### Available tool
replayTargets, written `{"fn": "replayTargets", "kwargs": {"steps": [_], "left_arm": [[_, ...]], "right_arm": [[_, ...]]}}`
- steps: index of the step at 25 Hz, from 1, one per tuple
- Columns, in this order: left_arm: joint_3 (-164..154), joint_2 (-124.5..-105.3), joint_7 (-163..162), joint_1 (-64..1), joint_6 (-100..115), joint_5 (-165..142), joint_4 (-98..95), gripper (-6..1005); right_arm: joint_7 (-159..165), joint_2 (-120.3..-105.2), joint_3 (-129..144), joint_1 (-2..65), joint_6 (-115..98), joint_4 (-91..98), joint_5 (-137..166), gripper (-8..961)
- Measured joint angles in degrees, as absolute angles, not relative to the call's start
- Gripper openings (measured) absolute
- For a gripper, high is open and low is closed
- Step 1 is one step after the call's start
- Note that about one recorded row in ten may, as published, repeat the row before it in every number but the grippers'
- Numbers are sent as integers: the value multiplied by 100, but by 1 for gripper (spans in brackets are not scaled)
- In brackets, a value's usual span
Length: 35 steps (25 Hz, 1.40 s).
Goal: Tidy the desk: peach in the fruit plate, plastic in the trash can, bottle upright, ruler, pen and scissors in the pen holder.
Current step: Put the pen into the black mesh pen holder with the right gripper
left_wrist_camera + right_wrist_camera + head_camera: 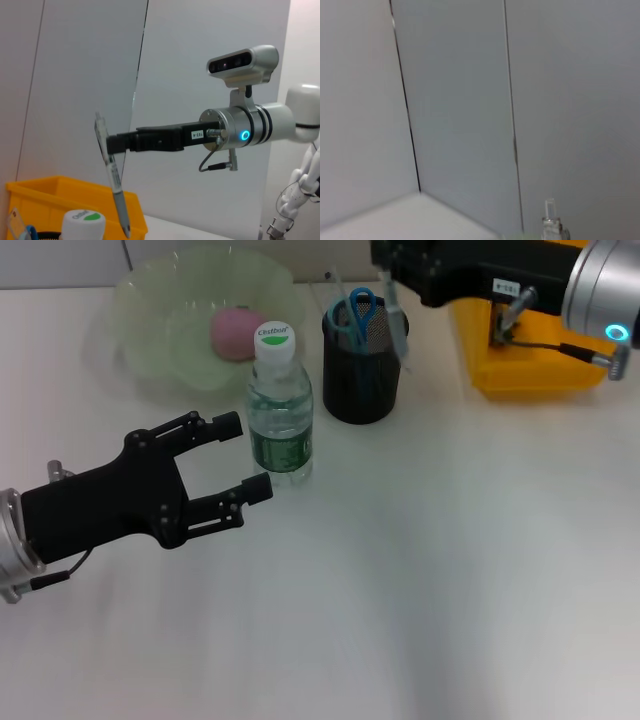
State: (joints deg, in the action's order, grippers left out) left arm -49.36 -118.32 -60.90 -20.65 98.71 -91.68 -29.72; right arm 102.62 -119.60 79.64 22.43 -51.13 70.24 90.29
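Observation:
I should use my right gripper to swing the pen upright over the holder's opening [377,332] before letting it go, because the pen slants with its tip [404,362] past the pen holder's rim.
My right gripper [386,272] hangs over the black pen holder [360,390], shut on the grey pen [398,325], which points down at the holder's rim. The left wrist view shows the same pen [113,180] held upright in that gripper [111,144]. Blue scissors [360,308] and a clear ruler [337,302] stand in the holder. The bottle [280,415] stands upright with its white-and-green cap on. My left gripper [249,457] is open just beside the bottle, apart from it. The pink peach [235,332] lies in the green fruit plate [150,355]. The plastic is out of view.
A yellow bin [520,370] stands at the back right behind my right arm, also visible as the yellow bin [50,192] in the left wrist view. The white desk [450,570] stretches in front of the bottle and holder.

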Motion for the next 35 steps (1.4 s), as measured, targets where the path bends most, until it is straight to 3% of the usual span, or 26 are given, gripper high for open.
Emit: {"fn": "replayTargets", "kwargs": {"steps": [15, 35], "left_arm": [[-4876, -11839, -6091, -2066, 9766, -9157, -2970, 802], [-4594, -11856, -5631, -2124, 9830, -9093, -2976, 802]], "right_arm": [[6745, -11933, 7779, 2645, -5325, 4469, 5239, 173], [6559, -11936, 7366, 3392, -5774, 3010, 5071, 173]]}}
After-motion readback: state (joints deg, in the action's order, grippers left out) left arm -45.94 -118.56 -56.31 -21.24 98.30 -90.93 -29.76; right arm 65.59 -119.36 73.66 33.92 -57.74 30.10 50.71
